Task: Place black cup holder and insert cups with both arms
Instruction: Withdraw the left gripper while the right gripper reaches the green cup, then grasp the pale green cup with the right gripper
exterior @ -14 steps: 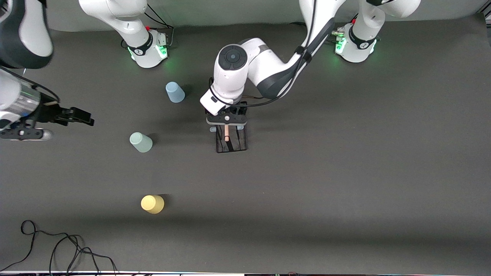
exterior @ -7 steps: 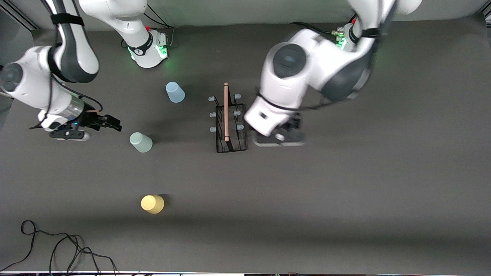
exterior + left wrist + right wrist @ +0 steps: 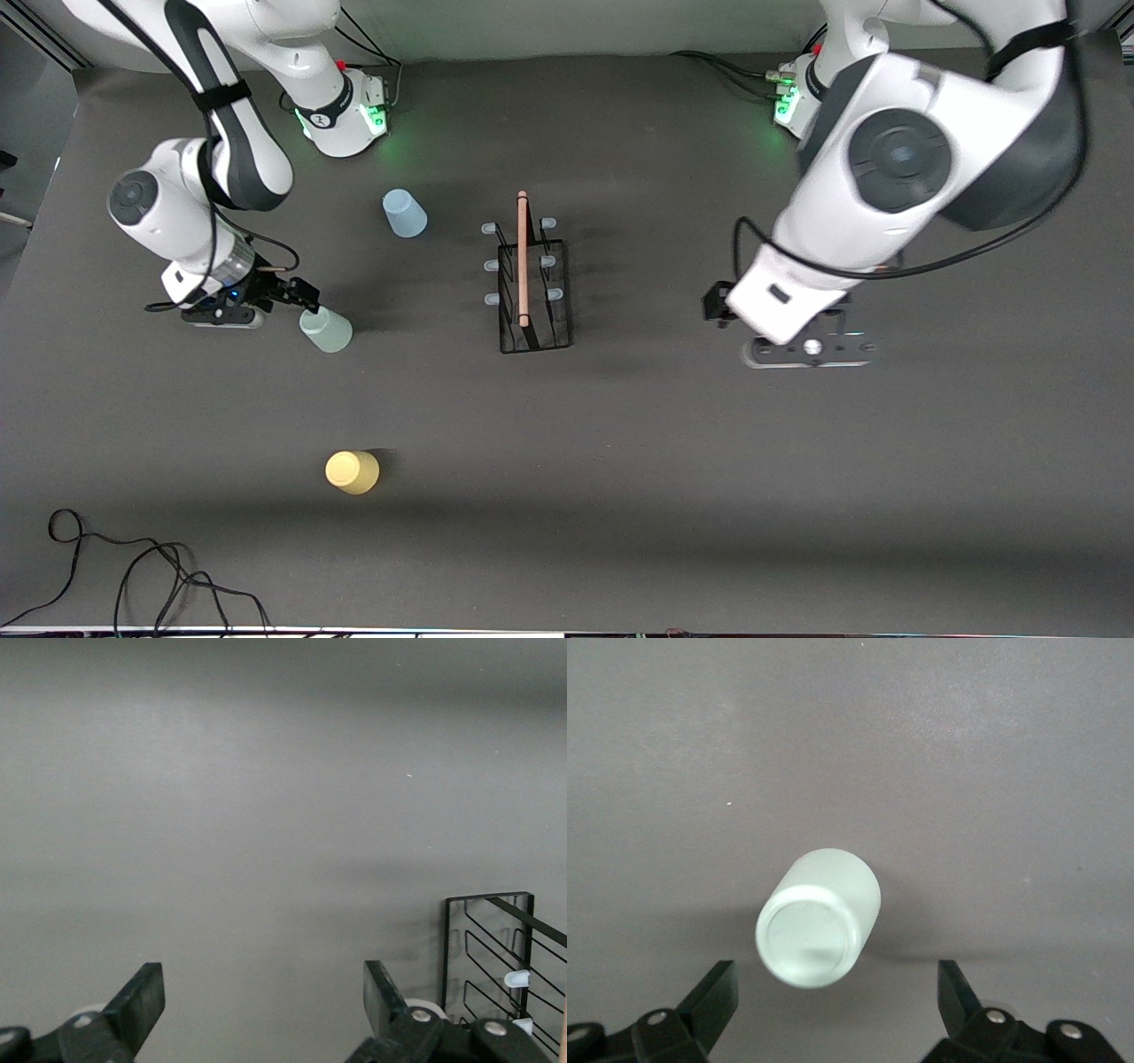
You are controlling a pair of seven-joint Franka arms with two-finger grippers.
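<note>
The pale green cup's closed base (image 3: 808, 936) faces up, so the cup should slip mouth-first over a white-tipped prong when I carry it across.
The black cup holder (image 3: 533, 306), with its wooden rod handle (image 3: 523, 257), stands on the table's middle, free of both arms. One corner of the cup holder (image 3: 496, 957) shows in the left wrist view. My left gripper (image 3: 806, 350) (image 3: 266, 1001) hangs open and empty over bare mat toward the left arm's end. The pale green cup (image 3: 326, 329) (image 3: 819, 920) stands just ahead of my open right gripper (image 3: 306, 299) (image 3: 835, 992), outside the jaws. The light blue cup (image 3: 405, 213) stands farther from the front camera than the green one, and the yellow cup (image 3: 353, 471) nearer.
Loose black cables (image 3: 133, 576) lie at the table's front edge toward the right arm's end. The dark grey mat (image 3: 709, 487) covers the table.
My left arm has swung off the cup holder toward its own end of the table. My right gripper has come in to the pale green cup. Holder and cups have stayed put.
</note>
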